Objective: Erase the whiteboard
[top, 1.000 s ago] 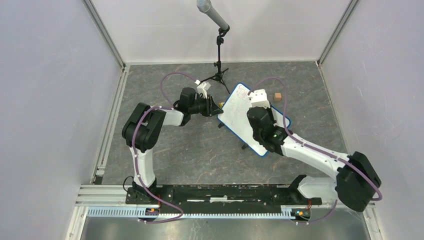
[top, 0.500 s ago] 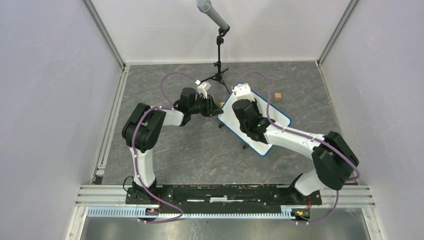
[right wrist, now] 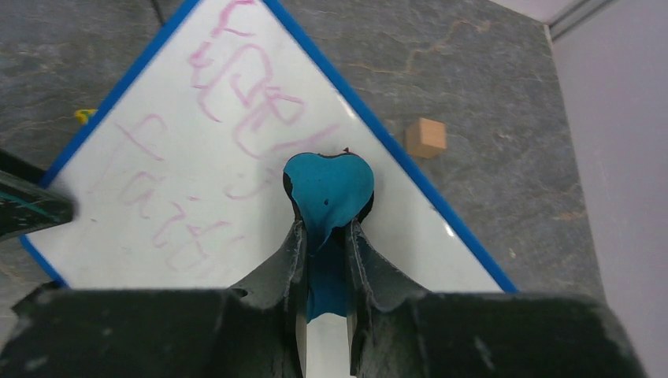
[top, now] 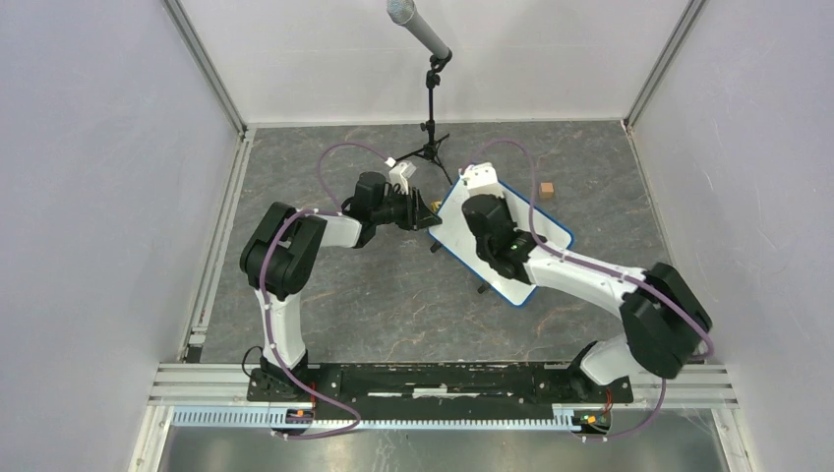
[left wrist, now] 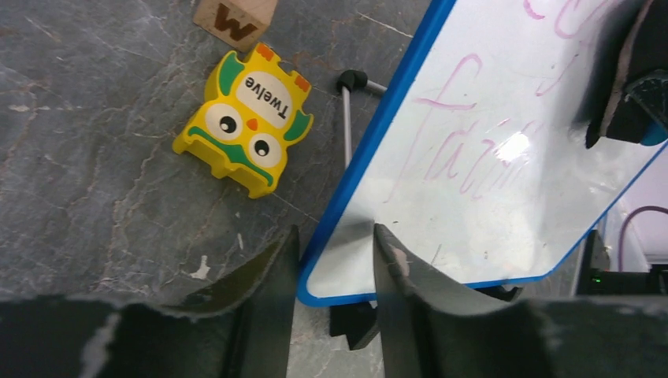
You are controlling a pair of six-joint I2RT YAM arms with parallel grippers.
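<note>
I can still see pink scribbles [right wrist: 175, 224] between the eraser and the whiteboard's corner in my left gripper, so next my right gripper wipes the eraser back over them toward that corner [left wrist: 337, 277].
The whiteboard [top: 547, 236], white with a blue rim, lies slanted at mid table with pink scribbles [right wrist: 236, 102] on its face. My left gripper [top: 431, 218] is still, part open around its left corner; in the left wrist view the corner [left wrist: 346, 268] sits between the jaws [left wrist: 335, 244]. My right gripper [top: 482, 197] is over the board's upper part, shut on a blue eraser [right wrist: 327, 189] whose end rests on the board [right wrist: 157, 197] just below the scribbles. The eraser's dark edge shows in the left wrist view [left wrist: 630, 87].
A yellow owl toy [left wrist: 246, 122] and a wooden letter block [left wrist: 235, 17] lie left of the board. A thin metal leg [left wrist: 346, 118] runs under the board. A small wooden cube [top: 546, 188] sits off its upper right edge. A microphone stand [top: 430, 108] stands behind.
My right gripper with the eraser moved from the board's right part up and left to its upper part, then shifted slightly. The left gripper and the board have stayed put.
</note>
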